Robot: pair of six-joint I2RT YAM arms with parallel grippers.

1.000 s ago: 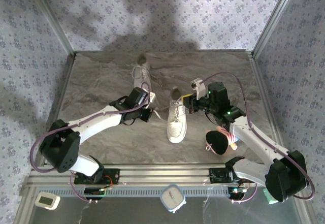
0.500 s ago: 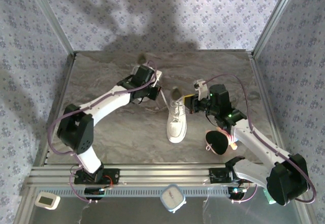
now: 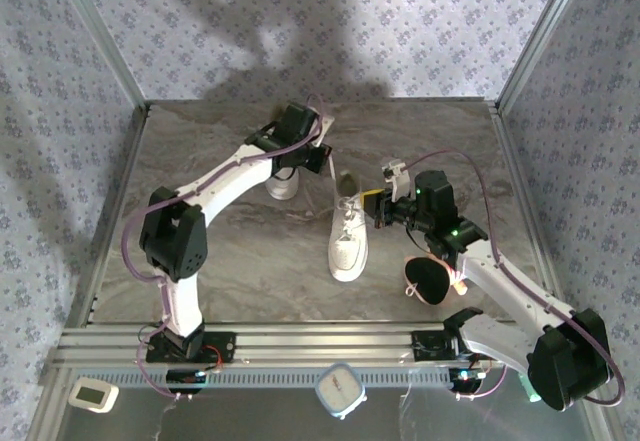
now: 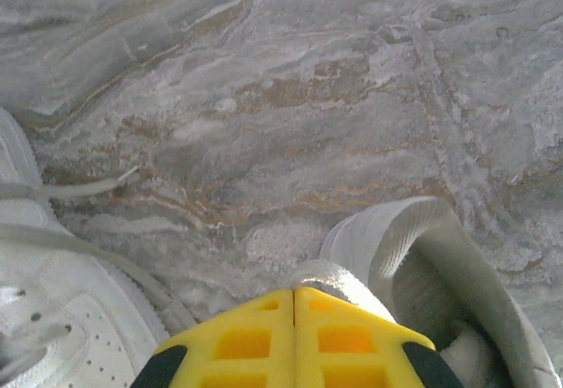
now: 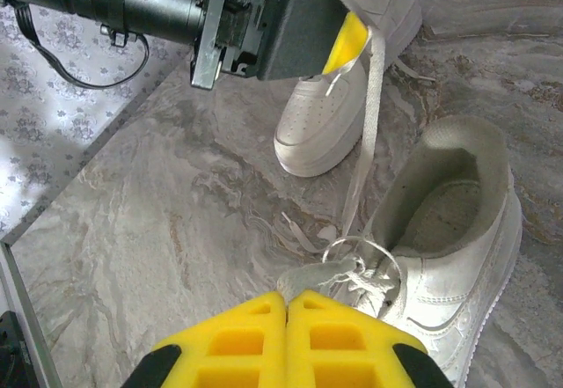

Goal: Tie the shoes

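Observation:
The lace runs in a straight line from my left gripper to the near shoe's knot (image 5: 362,272), so I should go on pulling outward and to the right until the lace reaches across the near shoe's opening (image 5: 447,205).
Two white shoes lie on the marble table. The near shoe (image 3: 348,243) sits mid-table, toe toward the arm bases; the far shoe (image 3: 283,183) lies partly under my left arm. My left gripper (image 3: 322,159) is shut on one lace (image 3: 331,189) of the near shoe, and the lace runs taut from its yellow fingers (image 4: 264,335) down to the knot area. That lace (image 5: 374,80) shows stretched in the right wrist view. My right gripper (image 3: 378,208) is beside the near shoe's heel opening (image 5: 449,203), shut on the other lace end (image 5: 318,276).
A black-and-pink plush toy (image 3: 432,278) lies right of the near shoe, under my right arm. Patterned walls with metal frame posts (image 3: 520,61) enclose the table on three sides. Loose lace ends (image 5: 295,230) trail on the table between the shoes.
My left arm has swung from the near shoe's left side to the far side, past the far shoe, drawing the lace out taut. My right gripper has barely moved.

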